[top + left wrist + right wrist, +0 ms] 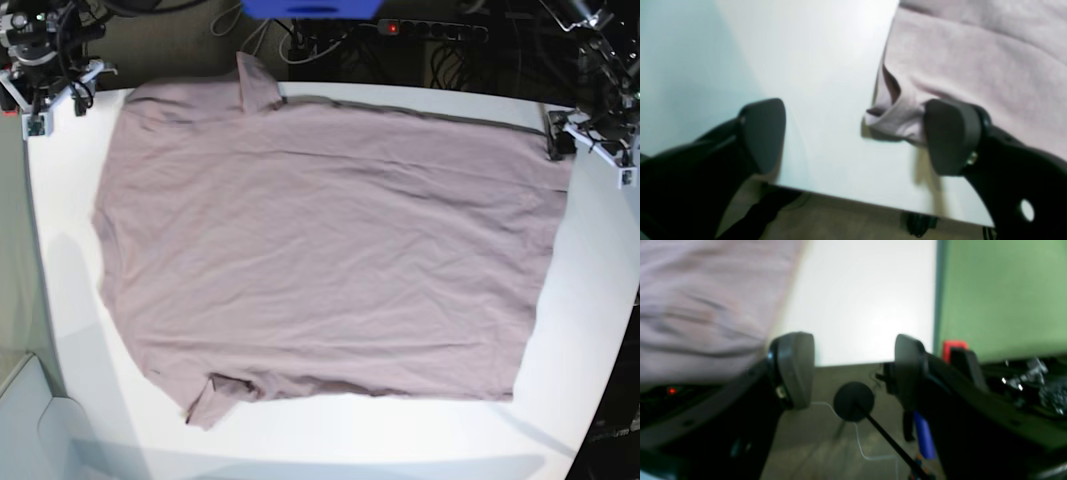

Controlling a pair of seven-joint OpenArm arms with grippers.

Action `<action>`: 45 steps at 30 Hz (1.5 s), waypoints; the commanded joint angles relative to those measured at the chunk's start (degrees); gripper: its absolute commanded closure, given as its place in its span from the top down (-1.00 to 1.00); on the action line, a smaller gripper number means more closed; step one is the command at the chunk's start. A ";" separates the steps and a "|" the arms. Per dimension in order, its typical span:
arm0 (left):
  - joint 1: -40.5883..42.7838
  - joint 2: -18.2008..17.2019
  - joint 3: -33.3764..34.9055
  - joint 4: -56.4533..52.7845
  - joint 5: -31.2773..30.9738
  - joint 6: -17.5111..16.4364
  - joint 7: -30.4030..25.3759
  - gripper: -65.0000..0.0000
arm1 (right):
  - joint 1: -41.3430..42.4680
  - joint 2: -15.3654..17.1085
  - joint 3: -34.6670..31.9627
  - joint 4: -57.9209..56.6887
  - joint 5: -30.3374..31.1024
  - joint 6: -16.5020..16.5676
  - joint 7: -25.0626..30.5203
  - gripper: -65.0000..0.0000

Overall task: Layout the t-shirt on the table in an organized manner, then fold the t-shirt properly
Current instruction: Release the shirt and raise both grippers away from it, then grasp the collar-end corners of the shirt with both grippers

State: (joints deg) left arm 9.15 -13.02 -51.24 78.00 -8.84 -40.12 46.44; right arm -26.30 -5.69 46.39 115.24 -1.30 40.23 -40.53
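The t-shirt's near edge [420,113] runs at a slant from the sleeve to the bunched hem corner. I should grab the t-shirt's shoulder corner [130,99] with my right gripper and pull that edge straight.
The mauve t-shirt [320,250] lies spread flat on the white table [590,300], with its sleeves toward the far and near edges and its hem to the left. My left gripper [857,136] is open at the shirt's near-left hem corner [888,121]; one fingertip [950,136] rests against the bunched corner, the other over bare table. In the base view it is at the far right [570,140]. My right gripper [851,370] is open and empty past the table's edge, with the shirt [703,306] to its left. In the base view it is at the far left [55,85].
The table's edge [873,200] runs just below the left gripper, with floor and cables beyond. A power strip [430,28] and a blue object [310,8] lie past the table's near edge. A black round stand foot [853,401] and a green panel [1000,296] show past the right gripper.
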 commanded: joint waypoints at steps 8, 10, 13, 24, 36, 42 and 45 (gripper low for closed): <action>-0.22 -0.48 0.30 0.20 0.62 0.12 0.82 0.76 | -0.20 0.11 1.21 1.02 0.47 -0.23 1.11 0.17; -0.22 -0.48 0.30 0.20 0.62 0.12 0.82 0.29 | -0.20 0.11 1.21 1.02 0.47 -0.23 1.11 0.17; -0.22 -0.48 0.30 0.29 0.62 0.12 0.82 -0.40 | -0.73 0.11 1.21 1.02 0.47 -0.23 1.11 0.10; -0.22 -0.13 0.30 0.47 0.45 0.12 0.91 -0.88 | -4.60 -2.17 0.86 1.11 0.47 -0.23 0.58 -0.59; -0.22 0.93 0.47 0.55 0.62 0.12 0.99 -0.99 | -3.37 -3.31 -1.16 1.02 0.47 -0.23 -5.22 0.25; -0.22 1.10 0.47 0.55 0.62 0.12 1.26 -0.99 | 0.41 -3.31 -7.14 1.11 0.47 -0.23 -5.05 0.14; -0.22 1.10 0.47 0.55 0.62 0.12 1.26 -0.99 | 4.55 -3.31 -7.31 1.02 0.29 -0.23 -5.40 -0.16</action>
State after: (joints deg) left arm 8.82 -11.60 -50.87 78.37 -9.26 -40.10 45.84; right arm -21.37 -9.34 38.96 115.28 -1.17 40.21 -46.70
